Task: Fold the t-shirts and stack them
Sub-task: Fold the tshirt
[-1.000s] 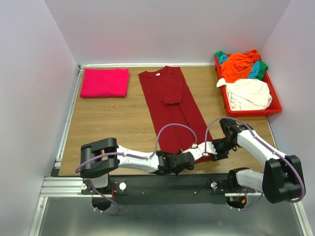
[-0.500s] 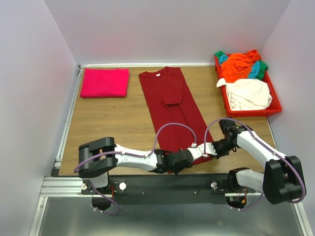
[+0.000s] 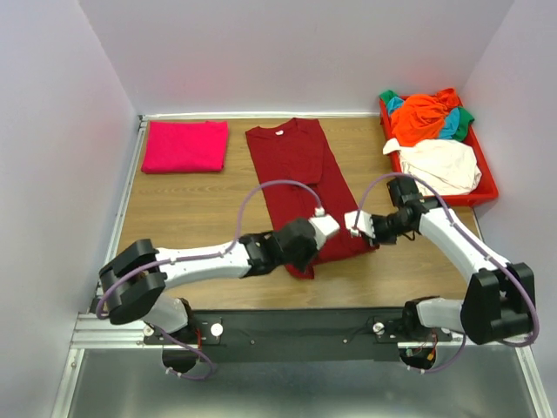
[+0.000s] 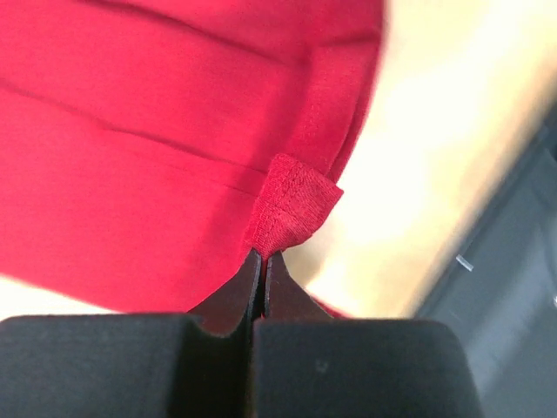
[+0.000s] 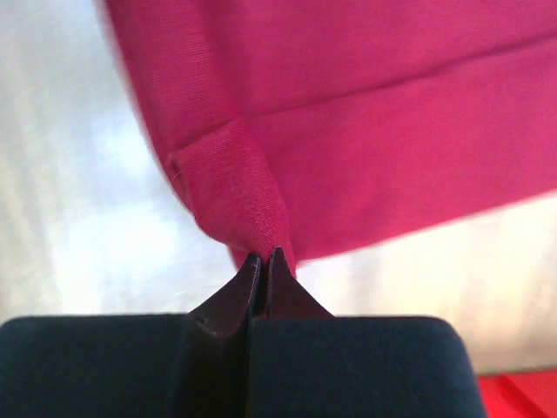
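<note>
My left gripper should keep moving toward the collar and then let go on the upper half (image 3: 292,162), because that half lies flat and both grippers pinch the hem corners (image 4: 294,202).
A dark red t-shirt (image 3: 296,161) lies lengthwise as a long strip in the middle of the wooden table (image 3: 191,218). My left gripper (image 3: 327,235) is shut on its near hem corner (image 4: 291,205). My right gripper (image 3: 359,232) is shut on the other near corner (image 5: 235,187). Both hold the hem raised above the shirt's lower half, close side by side. In the left wrist view my left gripper (image 4: 262,258) pinches cloth at its tips, and in the right wrist view my right gripper (image 5: 265,256) does the same. A folded magenta-pink t-shirt (image 3: 184,145) lies at the back left.
A red plastic tray (image 3: 487,187) stands at the back right, holding orange (image 3: 422,117), teal and green shirts and a cream one (image 3: 439,165). White walls close the table on three sides. A metal rail (image 3: 117,226) runs along the left edge.
Both grippers closed on the dark red shirt's near hem at the front edge and have carried it up and away from the arm bases, over the shirt's lower half.
</note>
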### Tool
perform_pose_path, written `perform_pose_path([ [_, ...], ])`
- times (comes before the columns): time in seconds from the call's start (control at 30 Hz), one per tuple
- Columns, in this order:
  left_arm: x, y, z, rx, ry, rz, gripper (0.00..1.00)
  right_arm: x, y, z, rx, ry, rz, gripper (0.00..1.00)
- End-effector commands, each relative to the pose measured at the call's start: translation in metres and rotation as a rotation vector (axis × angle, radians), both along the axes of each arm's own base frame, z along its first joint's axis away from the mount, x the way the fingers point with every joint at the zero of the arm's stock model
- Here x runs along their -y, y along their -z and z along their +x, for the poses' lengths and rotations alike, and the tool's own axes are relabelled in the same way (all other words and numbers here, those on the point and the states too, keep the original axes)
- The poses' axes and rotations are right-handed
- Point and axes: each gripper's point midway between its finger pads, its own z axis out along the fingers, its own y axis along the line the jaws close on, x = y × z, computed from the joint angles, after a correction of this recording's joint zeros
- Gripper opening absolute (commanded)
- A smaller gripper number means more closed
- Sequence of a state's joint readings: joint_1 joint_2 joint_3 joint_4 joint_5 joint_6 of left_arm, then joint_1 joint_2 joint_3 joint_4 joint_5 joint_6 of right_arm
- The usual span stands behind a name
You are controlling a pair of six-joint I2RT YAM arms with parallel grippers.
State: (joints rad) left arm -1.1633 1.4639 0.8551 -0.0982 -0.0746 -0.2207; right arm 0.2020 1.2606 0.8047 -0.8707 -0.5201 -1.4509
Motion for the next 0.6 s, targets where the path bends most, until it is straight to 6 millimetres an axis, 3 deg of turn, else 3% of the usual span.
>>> perform_pose_path([
  [0.0, -0.009, -0.037, 0.046, 0.035, -0.027, -0.107, 0.00, -0.021, -0.020, 0.046, 0.025, 0.116, 0.097, 0.01],
  [0.03, -0.018, -0.043, 0.068, 0.053, -0.059, -0.108, 0.00, -0.025, -0.023, 0.066, 0.030, 0.146, 0.110, 0.01],
  [0.17, -0.030, -0.058, 0.118, 0.098, -0.119, -0.118, 0.00, -0.040, -0.041, 0.123, 0.064, 0.227, 0.165, 0.01],
  [0.2, -0.040, -0.053, 0.140, 0.102, -0.159, -0.104, 0.00, -0.042, -0.026, 0.134, 0.025, 0.251, 0.160, 0.01],
  [0.23, -0.040, -0.064, 0.156, 0.127, -0.176, -0.118, 0.00, -0.047, -0.042, 0.157, 0.060, 0.289, 0.179, 0.01],
  [0.3, -0.047, -0.064, 0.181, 0.133, -0.196, -0.106, 0.00, -0.053, -0.045, 0.186, 0.086, 0.325, 0.193, 0.01],
  [0.33, -0.057, -0.052, 0.200, 0.114, -0.230, -0.089, 0.00, -0.056, -0.029, 0.197, 0.049, 0.358, 0.186, 0.01],
  [0.37, -0.056, -0.064, 0.216, 0.130, -0.239, -0.112, 0.00, -0.060, -0.046, 0.220, 0.100, 0.375, 0.202, 0.01],
  [0.4, -0.056, -0.051, 0.225, 0.099, -0.233, -0.104, 0.00, -0.064, -0.029, 0.230, 0.072, 0.386, 0.191, 0.01],
  [0.43, -0.058, -0.062, 0.233, 0.113, -0.235, -0.126, 0.00, -0.066, -0.043, 0.240, 0.104, 0.397, 0.205, 0.01],
  [0.47, -0.065, -0.060, 0.251, 0.102, -0.247, -0.130, 0.00, -0.071, -0.044, 0.259, 0.112, 0.416, 0.214, 0.01],
  [0.5, -0.067, -0.059, 0.259, 0.099, -0.258, -0.129, 0.00, -0.074, -0.040, 0.266, 0.110, 0.426, 0.209, 0.01],
  [0.53, -0.070, -0.045, 0.267, 0.072, -0.267, -0.115, 0.00, -0.076, -0.042, 0.275, 0.118, 0.435, 0.216, 0.01],
  [0.57, -0.076, -0.054, 0.282, 0.100, -0.268, -0.118, 0.00, -0.078, -0.027, 0.282, 0.098, 0.455, 0.203, 0.01],
])
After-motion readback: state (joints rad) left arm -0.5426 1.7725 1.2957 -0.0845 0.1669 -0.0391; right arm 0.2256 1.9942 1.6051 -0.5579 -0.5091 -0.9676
